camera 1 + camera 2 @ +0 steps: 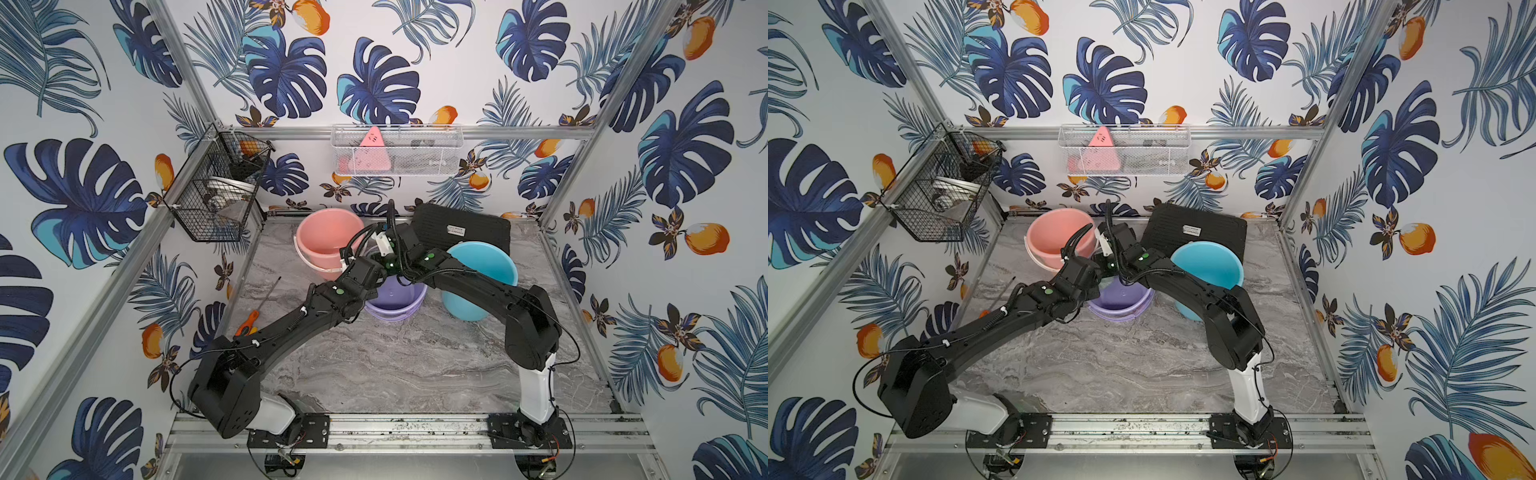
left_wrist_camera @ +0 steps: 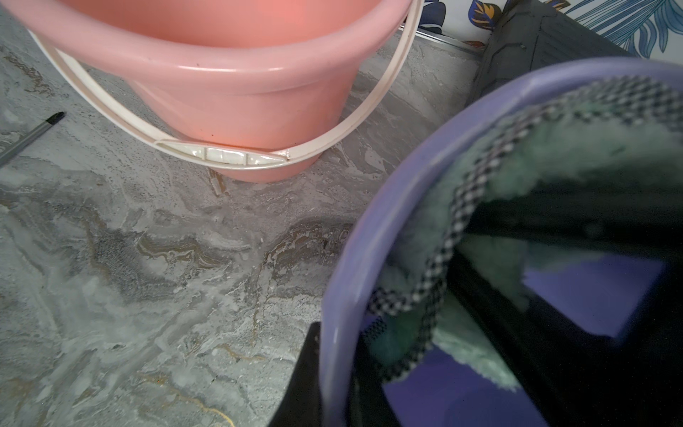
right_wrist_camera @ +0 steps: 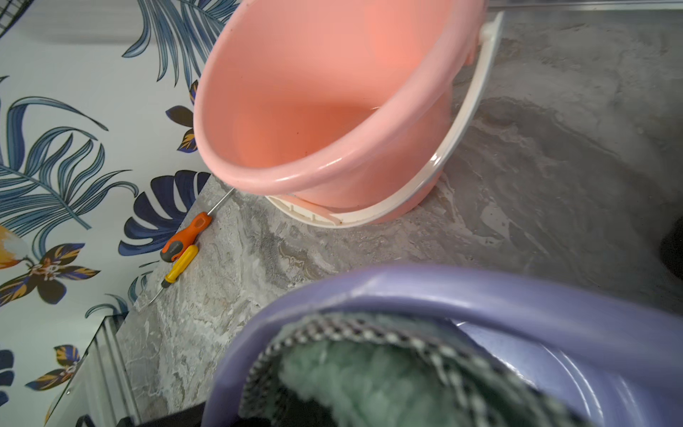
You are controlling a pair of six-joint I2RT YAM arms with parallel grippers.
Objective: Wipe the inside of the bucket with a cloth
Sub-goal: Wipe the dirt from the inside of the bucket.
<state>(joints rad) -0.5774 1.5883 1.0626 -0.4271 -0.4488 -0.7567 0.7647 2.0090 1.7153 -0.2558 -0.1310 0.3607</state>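
I need to lift the cloth clear with my right gripper and lower it further down into the bucket (image 1: 393,294), because the cloth is up against my left gripper's finger under the bucket's rim.
The purple bucket (image 1: 395,302) (image 1: 1121,302) stands mid-table, and both arms meet over it. My left gripper (image 2: 334,388) is shut on the bucket's rim (image 2: 369,236), one black finger (image 2: 303,377) outside the wall and the other inside. The cloth (image 3: 369,380), pale green fleece with a checked border, lies against the inner wall just under the rim. My right gripper (image 3: 332,410) is down inside the bucket and shut on the cloth, which covers its fingers. In the left wrist view the cloth (image 2: 591,148) lies behind the right gripper's black fingers.
A pink bucket (image 1: 328,241) with a white handle stands close behind the purple one, and a blue bucket (image 1: 484,282) stands upright to the right. A black ribbed panel (image 1: 461,228) leans at the back. Two screwdrivers (image 3: 186,236) lie by the left wall. Wire baskets (image 1: 216,187) hang above.
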